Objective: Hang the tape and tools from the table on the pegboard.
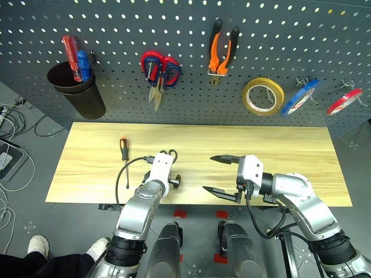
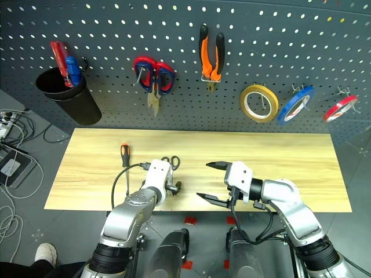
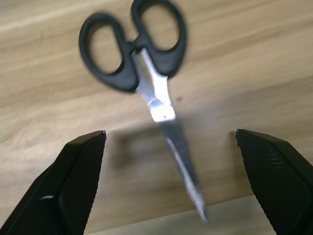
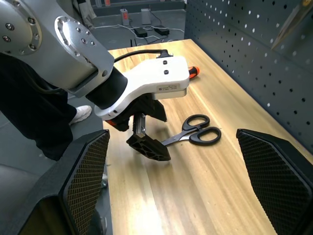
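Observation:
The black-handled scissors (image 3: 159, 108) will hang with their blades down in front of the red-and-blue scissors when I hook them, because the black handles form open loops (image 3: 102, 49).
Black-handled scissors (image 3: 146, 73) lie flat near the front of the wooden table (image 1: 290, 150). My left gripper (image 3: 168, 133) hangs open just above them, one finger on each side of the steel blades, not touching. An orange-and-black screwdriver (image 1: 123, 148) lies to their left. My right gripper (image 1: 221, 175) stands open over the table's front middle, pointing left toward the left gripper, with nothing between its fingers. On the pegboard (image 1: 116, 29) hang the orange-handled pliers (image 1: 223, 51) and the yellow-tan tape (image 1: 262, 96).
A blue tape roll (image 1: 299, 98) and a red tape roll (image 1: 344, 101) hang right of the yellow one. Red-and-blue scissors (image 1: 159, 70) hang left of the pliers. A black cup (image 1: 78, 92) with red and blue tools hangs at the far left. Cables (image 1: 11, 150) lie on the floor left of the table.

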`<action>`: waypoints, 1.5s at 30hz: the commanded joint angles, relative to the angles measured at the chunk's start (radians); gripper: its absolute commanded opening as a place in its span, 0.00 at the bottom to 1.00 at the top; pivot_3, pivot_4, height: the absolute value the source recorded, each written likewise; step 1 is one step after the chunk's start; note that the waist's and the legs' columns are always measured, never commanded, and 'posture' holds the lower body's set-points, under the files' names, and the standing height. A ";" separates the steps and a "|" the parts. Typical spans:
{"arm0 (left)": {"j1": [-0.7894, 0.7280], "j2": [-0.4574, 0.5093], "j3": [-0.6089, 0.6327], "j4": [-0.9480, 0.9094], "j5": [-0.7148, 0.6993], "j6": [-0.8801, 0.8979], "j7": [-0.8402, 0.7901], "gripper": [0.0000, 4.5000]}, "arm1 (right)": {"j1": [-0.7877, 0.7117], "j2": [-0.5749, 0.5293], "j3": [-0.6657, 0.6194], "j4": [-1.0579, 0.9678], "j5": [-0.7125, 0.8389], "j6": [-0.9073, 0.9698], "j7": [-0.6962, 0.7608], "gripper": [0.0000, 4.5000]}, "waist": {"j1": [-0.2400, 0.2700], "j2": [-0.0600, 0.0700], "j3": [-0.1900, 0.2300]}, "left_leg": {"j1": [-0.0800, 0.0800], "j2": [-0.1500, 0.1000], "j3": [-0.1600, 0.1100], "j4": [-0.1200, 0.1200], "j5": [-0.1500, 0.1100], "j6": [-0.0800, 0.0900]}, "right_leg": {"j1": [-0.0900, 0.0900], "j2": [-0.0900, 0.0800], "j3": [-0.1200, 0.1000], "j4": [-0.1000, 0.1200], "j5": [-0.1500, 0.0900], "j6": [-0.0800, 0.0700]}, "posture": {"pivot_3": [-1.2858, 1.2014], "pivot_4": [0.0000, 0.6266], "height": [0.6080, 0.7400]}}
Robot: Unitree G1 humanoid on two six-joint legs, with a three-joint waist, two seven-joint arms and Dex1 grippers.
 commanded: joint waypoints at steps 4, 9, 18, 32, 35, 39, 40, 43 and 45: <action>-0.010 0.018 -0.003 0.006 0.024 -0.003 -0.005 1.00 | -0.009 0.015 -0.014 -0.032 0.015 0.027 -0.017 0.99 | 0.001 0.001 0.017 | 0.000 0.000 0.000 0.000 0.000 0.000 | 0.000 0.000 0.000 0.001 0.000 0.000 | 0.52 0.78 1.00; -0.039 0.007 0.007 0.037 0.022 -0.010 -0.001 0.87 | -0.007 0.026 -0.012 -0.058 0.016 0.045 -0.032 1.00 | 0.001 0.001 0.029 | 0.000 0.000 0.000 0.000 0.000 0.000 | 0.000 0.000 0.000 0.002 0.000 0.000 | 0.52 0.80 1.00; -0.025 0.021 0.012 0.013 0.021 -0.010 -0.010 0.26 | -0.035 0.037 -0.022 -0.031 0.013 0.051 -0.044 1.00 | 0.001 0.001 0.042 | 0.000 0.001 0.001 0.000 0.000 0.000 | -0.001 0.000 0.000 0.002 0.000 0.000 | 0.53 0.79 1.00; -0.021 0.119 -0.058 -0.035 0.064 -0.088 -0.070 0.04 | -0.064 0.057 -0.035 0.040 0.009 -0.012 -0.031 1.00 | 0.003 0.001 0.041 | 0.000 0.001 0.000 -0.002 0.003 -0.005 | -0.002 0.000 0.000 0.000 0.000 0.000 | 0.54 0.64 1.00; 0.022 0.208 -0.105 -0.108 0.098 -0.199 -0.116 0.04 | -0.056 0.057 -0.060 0.040 0.018 -0.023 -0.039 1.00 | 0.004 0.001 0.040 | 0.000 0.003 -0.001 -0.003 0.004 -0.007 | -0.003 0.000 -0.001 -0.002 0.000 0.000 | 0.55 0.58 1.00; 0.106 0.292 -0.100 -0.213 0.144 -0.376 -0.137 0.04 | -0.032 0.054 -0.117 0.022 0.039 -0.033 -0.051 1.00 | 0.013 0.000 0.033 | -0.003 0.004 -0.002 -0.004 0.005 -0.010 | -0.005 -0.006 -0.002 -0.004 0.000 0.000 | 0.56 0.51 1.00; 0.114 0.295 -0.095 -0.213 0.148 -0.401 -0.138 0.04 | -0.031 0.056 -0.122 0.027 0.041 -0.037 -0.052 1.00 | 0.016 0.001 0.027 | -0.004 0.004 -0.002 -0.004 0.005 -0.010 | -0.005 -0.007 -0.003 -0.004 0.000 0.000 | 0.56 0.46 1.00; 0.176 0.273 -0.038 -0.283 0.150 -0.482 -0.102 0.04 | -0.007 0.059 -0.161 -0.040 0.078 -0.013 -0.074 1.00 | 0.026 0.001 -0.004 | -0.009 0.001 -0.004 -0.004 0.006 -0.012 | -0.009 -0.010 -0.005 -0.004 0.000 0.000 | 0.56 0.39 1.00; 0.219 0.252 -0.017 -0.317 0.153 -0.548 -0.083 0.04 | 0.003 0.062 -0.175 -0.082 0.094 0.002 -0.092 1.00 | 0.029 0.001 -0.026 | -0.013 0.000 -0.004 -0.003 0.006 -0.012 | -0.013 -0.011 -0.005 -0.004 0.000 0.000 | 0.56 0.34 1.00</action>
